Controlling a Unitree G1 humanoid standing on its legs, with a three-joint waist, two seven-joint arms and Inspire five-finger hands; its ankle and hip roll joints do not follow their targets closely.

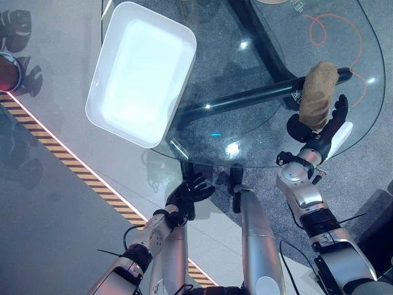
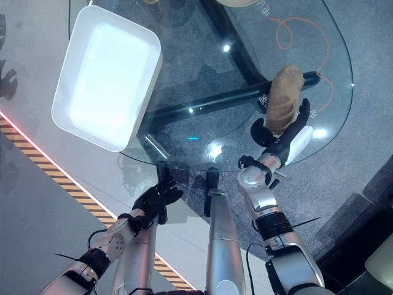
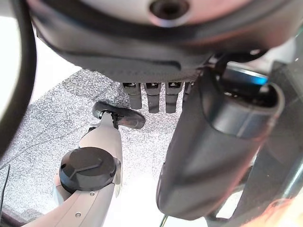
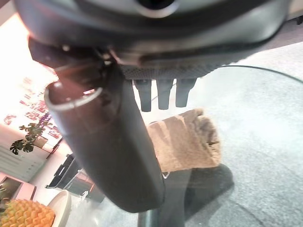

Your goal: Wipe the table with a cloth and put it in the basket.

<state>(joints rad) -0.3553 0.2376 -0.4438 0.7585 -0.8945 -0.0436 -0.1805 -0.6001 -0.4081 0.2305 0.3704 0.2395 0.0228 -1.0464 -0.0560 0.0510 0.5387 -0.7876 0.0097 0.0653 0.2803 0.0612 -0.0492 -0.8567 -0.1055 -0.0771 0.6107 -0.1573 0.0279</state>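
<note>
My gripper will carry the brown cloth (image 1: 318,95) to the basket, and the cloth will stay bunched in a thick bundle as it goes, because the rolled end (image 4: 210,137) shows layers tucked together.
A rolled brown cloth (image 1: 319,92) lies on the right side of the round glass table (image 1: 245,67). My right hand (image 1: 324,130) reaches over the table's near edge, open. Its thumb and straight fingers flank the cloth's near end, and I cannot tell if they touch it. In the right wrist view the cloth (image 4: 187,139) lies just past the fingers (image 4: 164,92). The white rectangular basket (image 1: 141,70) sits tilted at the table's left side, overhanging the edge. My left hand (image 1: 190,190) hangs open below the table's near edge, with its fingers spread and nothing in it.
A black bar of the table's base (image 1: 245,98) runs under the glass. An orange looping line is printed on the glass at the far right. Striped tape (image 1: 80,169) crosses the floor on the left, and a red round object (image 1: 7,70) sits at the left edge.
</note>
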